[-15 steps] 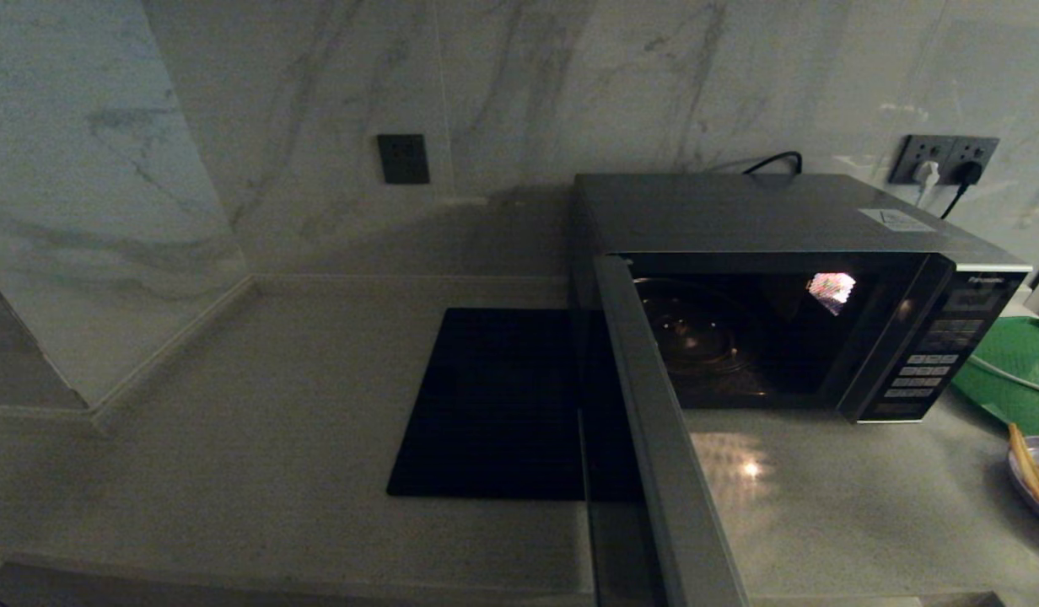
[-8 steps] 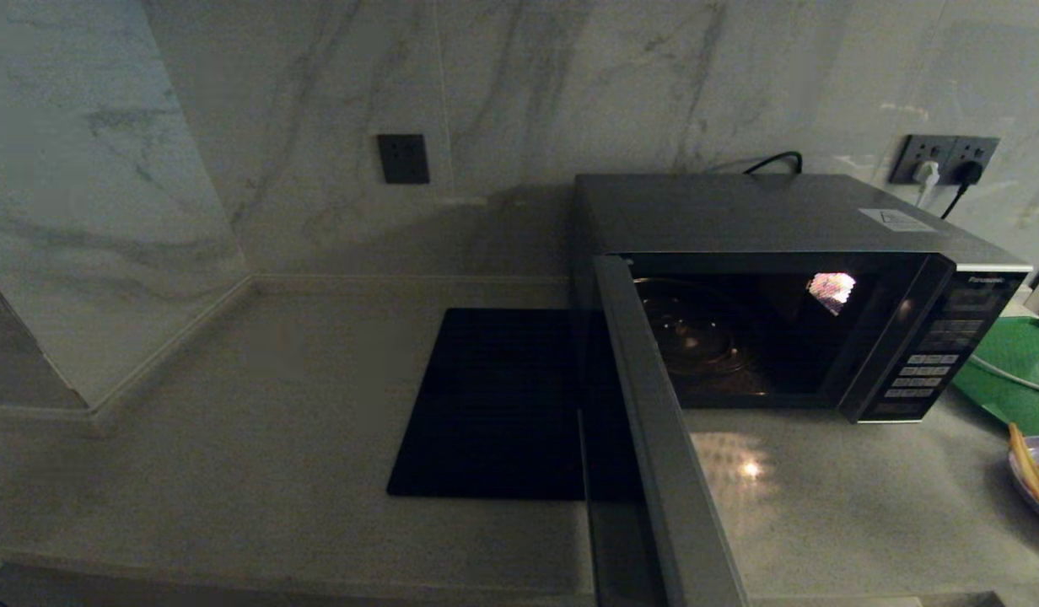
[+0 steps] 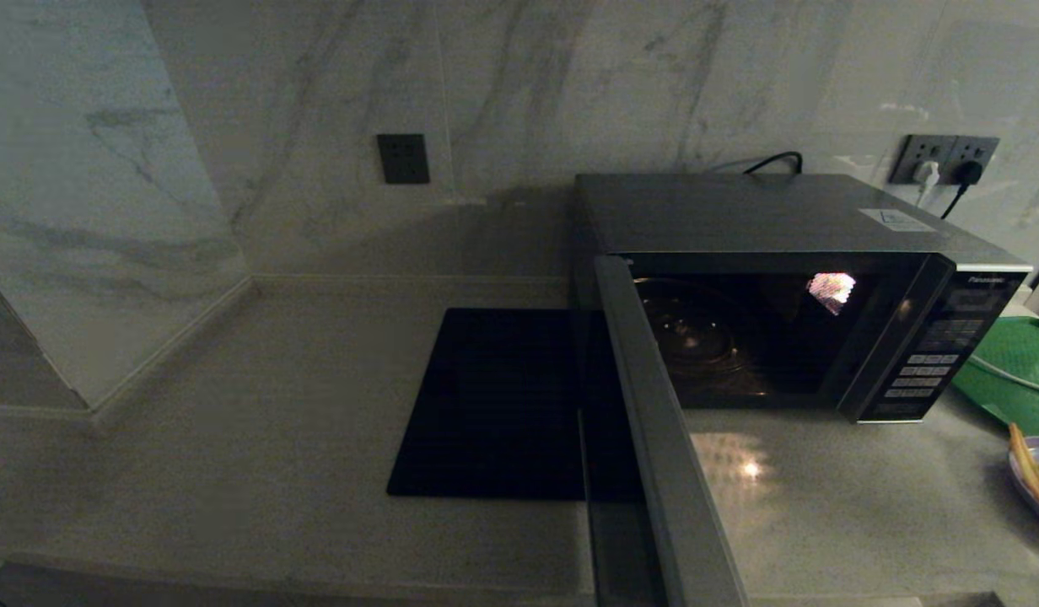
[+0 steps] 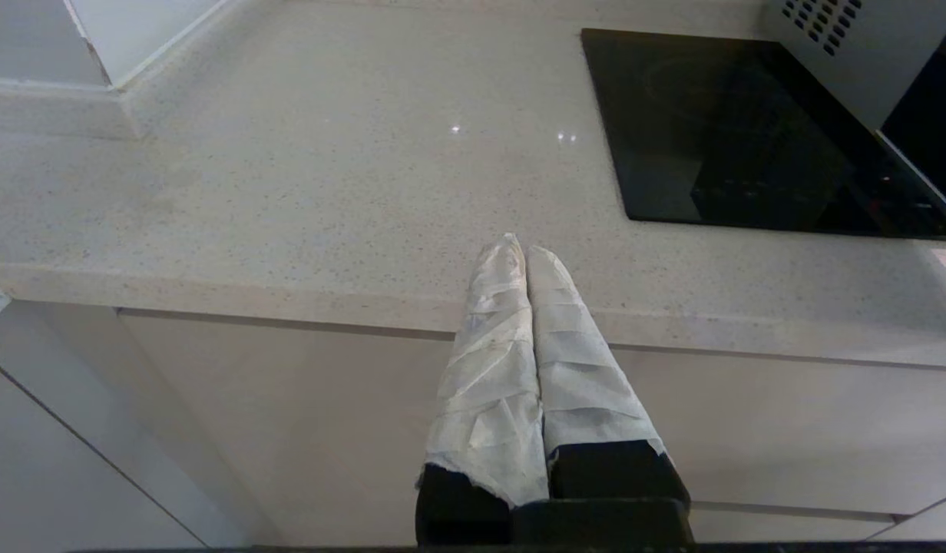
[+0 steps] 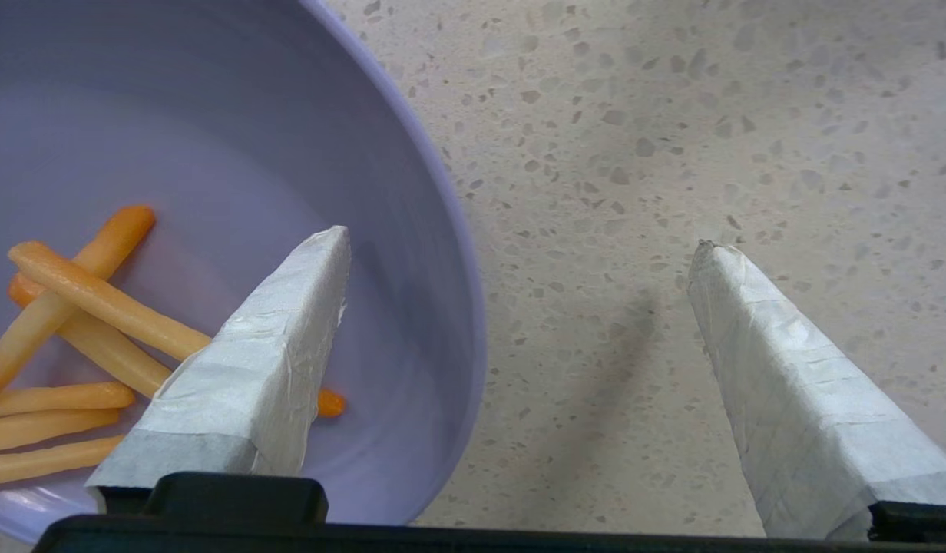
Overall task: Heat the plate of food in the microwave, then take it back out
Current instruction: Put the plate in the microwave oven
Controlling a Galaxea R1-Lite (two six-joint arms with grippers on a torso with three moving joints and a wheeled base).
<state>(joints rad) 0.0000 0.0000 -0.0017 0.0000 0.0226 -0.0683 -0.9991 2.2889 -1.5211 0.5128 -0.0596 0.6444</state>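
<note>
The loose fries (image 3: 1032, 470) are inside the lilac plate's raised rim (image 5: 462, 240), so they will gather together and stay inside when I pick up the plate.
The silver-grey microwave (image 3: 781, 219) stands on the counter at the right, its door (image 3: 663, 447) swung wide toward me and the lit cavity bare. The lilac plate of food (image 3: 1038, 480) with orange fries (image 5: 97, 307) sits at the far right edge of the head view. My right gripper (image 5: 519, 250) is open right over the plate's rim (image 5: 465, 307), one finger above the plate's inside and the other above the counter. It does not show in the head view. My left gripper (image 4: 523, 250) is shut and empty, hanging by the counter's front edge.
A flat black square hob (image 3: 494, 405) lies left of the microwave, partly behind the open door. A green tray (image 3: 1017, 371) lies right of the microwave, behind the plate. Wall sockets with plugged cables (image 3: 945, 164) sit behind. Speckled counter (image 3: 258, 421) stretches to the left.
The plate has stayed in the same place in the head view. Nothing differs.
</note>
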